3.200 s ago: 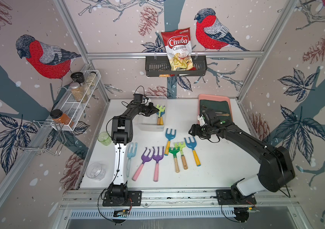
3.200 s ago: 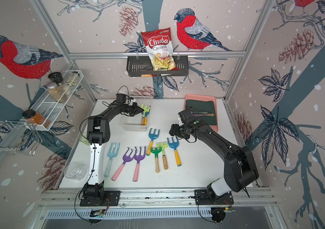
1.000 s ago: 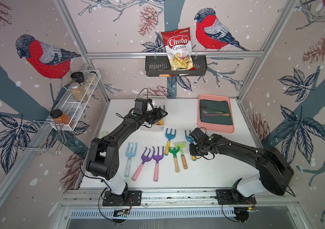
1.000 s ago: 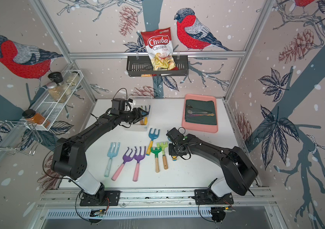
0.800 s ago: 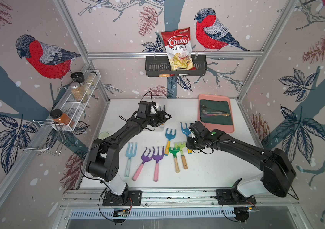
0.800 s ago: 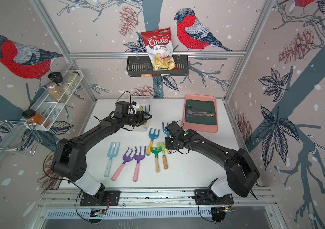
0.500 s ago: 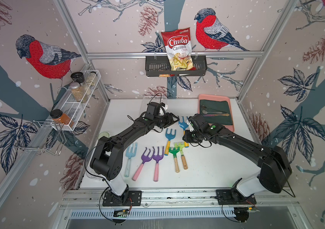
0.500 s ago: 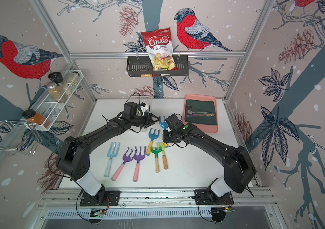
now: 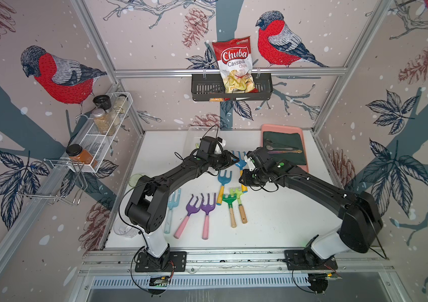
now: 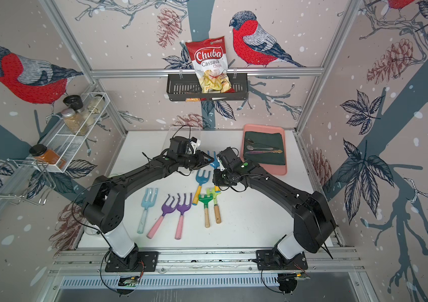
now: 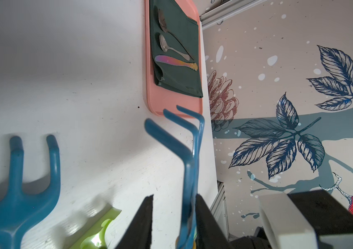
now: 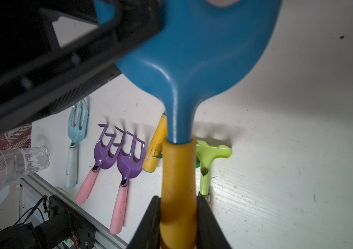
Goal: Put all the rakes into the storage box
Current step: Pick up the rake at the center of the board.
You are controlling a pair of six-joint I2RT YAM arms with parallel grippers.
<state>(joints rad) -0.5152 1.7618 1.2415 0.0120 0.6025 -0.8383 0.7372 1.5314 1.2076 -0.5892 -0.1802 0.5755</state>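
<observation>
The yellow handle [image 9: 244,188] is in my right gripper, away from the storage box, so my left gripper should take hold of the blue head [image 9: 240,163] before my right gripper opens.
A rake with a blue head [image 9: 240,160] [image 10: 215,160] and a yellow handle [image 12: 177,172] hangs above the table's middle. My right gripper [image 9: 243,180] [image 12: 177,197] is shut on that handle. My left gripper [image 9: 233,160] [image 11: 174,196] reaches in from the left with its jaws around the blue head [image 11: 190,155]. One finger touches the head and a gap still shows at the other. The clear storage box [image 9: 190,130] [image 10: 172,132] stands at the back behind the left arm, which hides part of it.
Several rakes lie on the table: a blue one [image 9: 223,183], two green ones [image 9: 229,206], two purple ones [image 9: 194,209], a pale blue fork [image 9: 172,206]. A pink tray [image 9: 283,128] with cloth and spoons sits back right. A clear cup [image 9: 124,230] stands front left.
My right gripper lifted the blue rake off the table and carried it back toward the centre. My left arm swung right from the box to meet it, and its jaws narrowed around the head.
</observation>
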